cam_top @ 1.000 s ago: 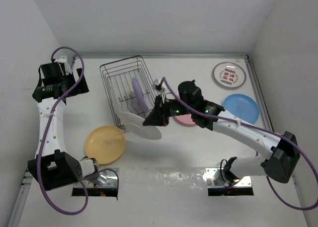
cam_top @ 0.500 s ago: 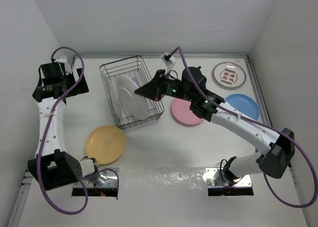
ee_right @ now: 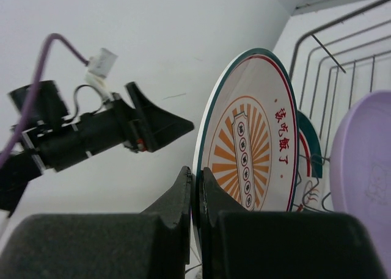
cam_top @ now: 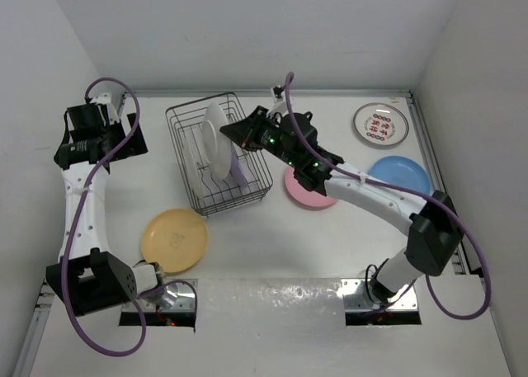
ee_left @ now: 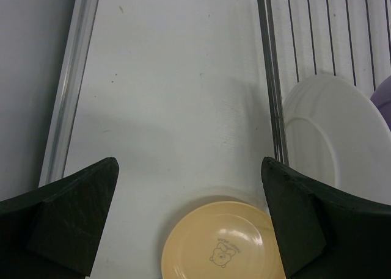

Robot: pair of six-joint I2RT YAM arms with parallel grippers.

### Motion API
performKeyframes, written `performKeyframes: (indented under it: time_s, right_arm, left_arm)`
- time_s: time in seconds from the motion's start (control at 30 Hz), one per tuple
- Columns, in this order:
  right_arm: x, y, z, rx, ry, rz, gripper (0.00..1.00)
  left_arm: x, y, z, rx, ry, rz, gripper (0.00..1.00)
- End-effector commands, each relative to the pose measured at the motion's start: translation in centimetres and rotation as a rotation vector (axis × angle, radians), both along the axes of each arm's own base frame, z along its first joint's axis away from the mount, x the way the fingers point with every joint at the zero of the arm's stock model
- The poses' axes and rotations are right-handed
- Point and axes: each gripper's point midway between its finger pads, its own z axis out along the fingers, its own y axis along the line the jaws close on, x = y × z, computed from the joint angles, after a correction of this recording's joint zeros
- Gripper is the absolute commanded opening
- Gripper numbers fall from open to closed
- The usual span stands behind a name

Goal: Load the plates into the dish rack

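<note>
My right gripper is lowering the white plate [cam_top: 215, 146], which hangs upright and parallel to the green-edged plate. My right gripper should go on lowering it beside that plate until the rack wires [cam_top: 206, 190] hold it.
The dark wire dish rack [cam_top: 188, 164] stands at the back left of the table. My right gripper [cam_top: 241, 134] is shut on the rim of a white plate with an orange printed centre [cam_top: 216, 140] and holds it upright above the rack. In the right wrist view the jaws [ee_right: 197, 190] pinch that plate [ee_right: 256, 138]. A purple plate [cam_top: 238, 171] stands in the rack beside it, and the rim of another green-edged plate [ee_right: 310, 146] shows behind. My left gripper [cam_top: 87, 142] is open and empty, high at the far left, above the yellow plate [ee_left: 220, 245].
On the table lie a yellow plate [cam_top: 174, 238] at the front left, a pink plate [cam_top: 312, 191] under my right arm, a blue plate [cam_top: 402, 177] and a printed plate [cam_top: 380, 123] at the right. White walls close in on the sides and back.
My right gripper has carried the printed plate from in front of the rack up over it, tipping it upright. The left arm has not moved.
</note>
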Motion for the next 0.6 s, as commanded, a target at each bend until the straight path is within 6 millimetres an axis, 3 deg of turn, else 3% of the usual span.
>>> performKeyframes:
  time_s: [0.0, 0.57]
  right_arm:
    - [1.1, 0.6, 3.3, 0.143, -0.039, -0.031, 0.0]
    - [1.8, 4.6, -0.5, 0.155, 0.038, 0.052, 0.0]
  left_arm:
    - [0.4, 0.5, 1.4, 0.01, -0.05, 0.011, 0.99]
    - [0.4, 0.6, 0.6, 0.014, -0.036, 0.016, 0.99]
